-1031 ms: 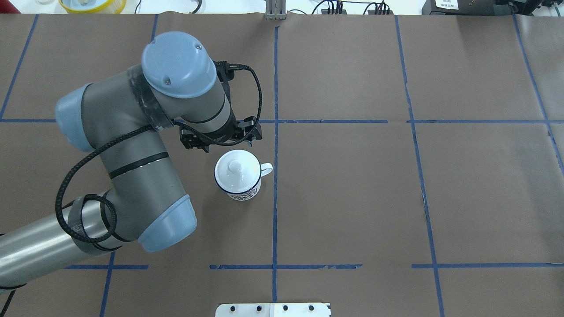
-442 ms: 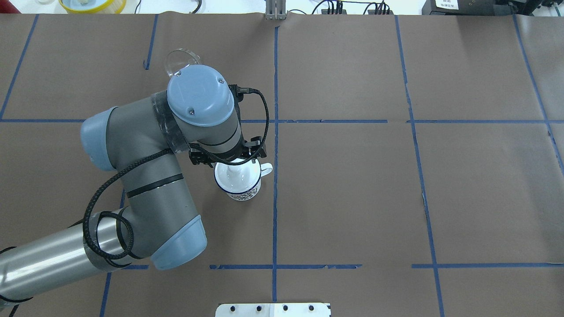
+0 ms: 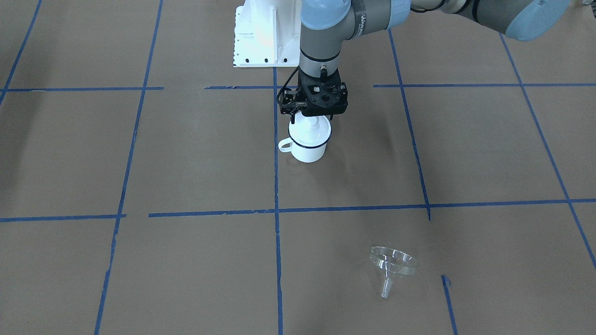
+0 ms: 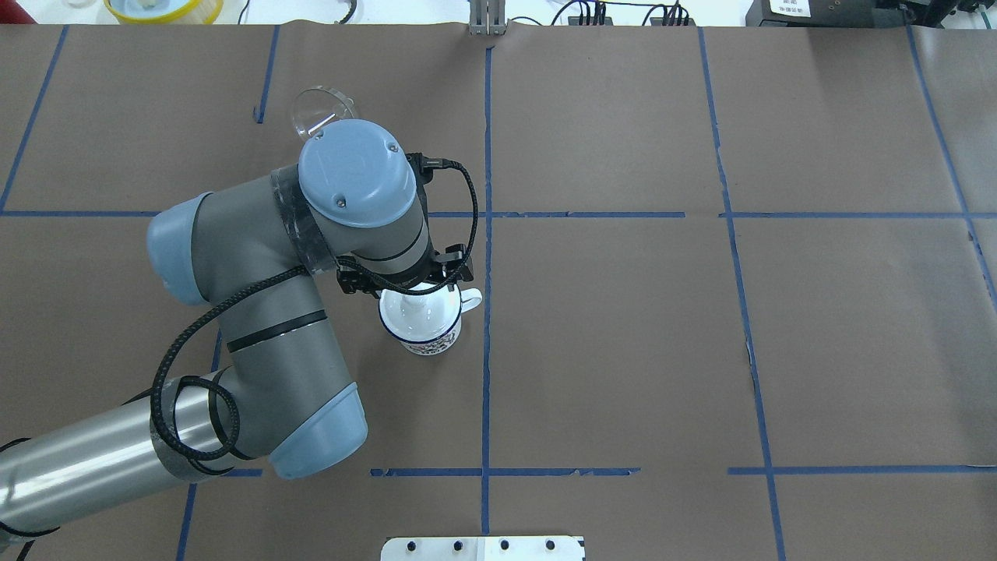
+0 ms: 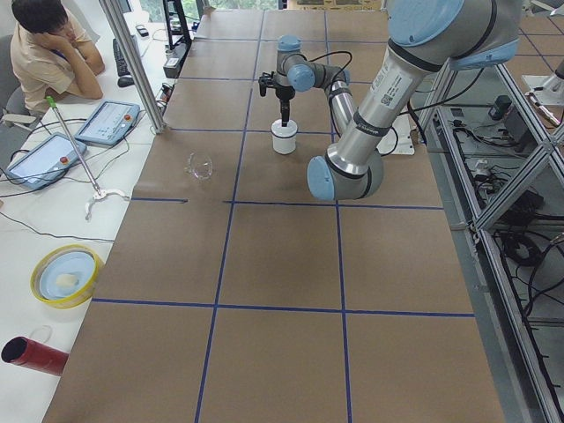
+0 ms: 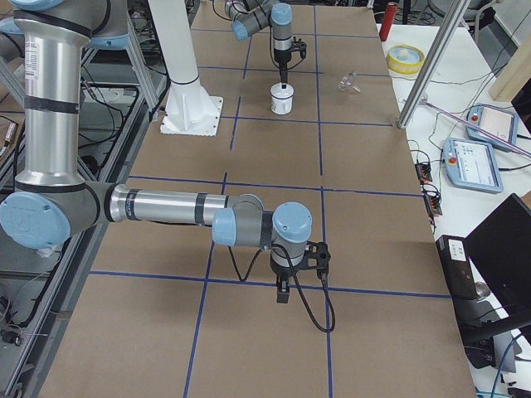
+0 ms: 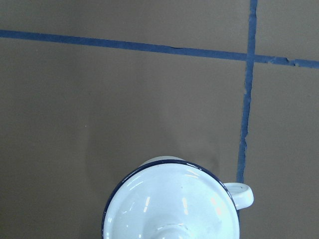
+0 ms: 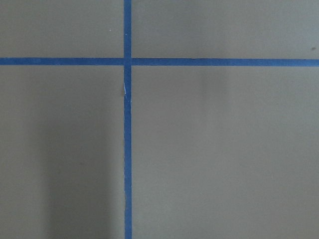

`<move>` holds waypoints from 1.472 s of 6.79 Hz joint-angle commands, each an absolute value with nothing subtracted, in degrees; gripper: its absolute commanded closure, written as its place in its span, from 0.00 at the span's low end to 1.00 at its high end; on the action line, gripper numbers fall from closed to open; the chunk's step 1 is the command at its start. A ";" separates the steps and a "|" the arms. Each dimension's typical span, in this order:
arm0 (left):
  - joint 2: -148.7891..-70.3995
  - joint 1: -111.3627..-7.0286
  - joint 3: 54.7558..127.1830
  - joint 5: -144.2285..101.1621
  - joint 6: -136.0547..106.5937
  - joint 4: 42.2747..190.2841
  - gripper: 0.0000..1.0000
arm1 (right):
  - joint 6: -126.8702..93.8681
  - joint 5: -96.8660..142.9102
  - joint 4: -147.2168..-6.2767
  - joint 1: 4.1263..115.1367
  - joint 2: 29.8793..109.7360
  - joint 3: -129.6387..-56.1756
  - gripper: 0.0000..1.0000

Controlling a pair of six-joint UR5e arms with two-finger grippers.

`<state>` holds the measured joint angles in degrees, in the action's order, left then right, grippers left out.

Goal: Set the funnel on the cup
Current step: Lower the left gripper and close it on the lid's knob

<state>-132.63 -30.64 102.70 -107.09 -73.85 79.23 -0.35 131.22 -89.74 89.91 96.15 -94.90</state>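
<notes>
The white lid (image 3: pixel 307 131) has the dark blue rim (image 3: pixel 310 147) showing around it, so the lid will come straight off and leave the cup standing when the robot lifts.
The cup (image 3: pixel 307 151) is a white enamel mug with a dark blue rim, and a white lid (image 3: pixel 311 132) with a knob sits on it. It also shows in the overhead view (image 4: pixel 427 333). My left gripper (image 3: pixel 313 117) hangs straight over the lid, its fingers open on either side of the knob. The left wrist view shows the lid (image 7: pixel 169 204) right below. The clear funnel (image 3: pixel 391 266) lies on the table far from the cup; in the overhead view (image 4: pixel 315 109) my left arm partly hides it. My right gripper (image 6: pixel 282 294) points down at bare table far away; I cannot tell its state.
Brown paper with blue tape lines covers the table (image 4: pixel 623 327). The robot's white base plate (image 3: pixel 265 32) stands behind the cup. A yellow dish (image 5: pixel 66 275) and tablets (image 5: pixel 106 122) lie off the table's end, where a person (image 5: pixel 48 44) sits.
My left arm has lowered toward the cup, bringing the gripper down over the lid. That uncovered the funnel at the back. The cup and lid have not moved.
</notes>
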 commanded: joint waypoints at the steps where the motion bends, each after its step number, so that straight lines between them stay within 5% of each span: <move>1: -132.45 -30.41 102.22 -107.05 -73.92 80.06 0.00 | -0.35 131.22 -89.74 89.91 96.15 -94.92 0.00; 4: -132.36 -30.41 100.37 -107.05 -73.31 81.83 0.00 | -0.35 131.22 -89.74 89.91 96.15 -94.92 0.00; 6: -132.45 -30.41 100.89 -107.05 -73.13 81.65 0.18 | -0.35 131.22 -89.74 89.91 96.15 -94.92 0.00; 10: -132.10 -30.50 101.34 -107.14 -73.21 81.21 0.18 | -0.35 131.22 -89.74 89.91 96.15 -94.92 0.00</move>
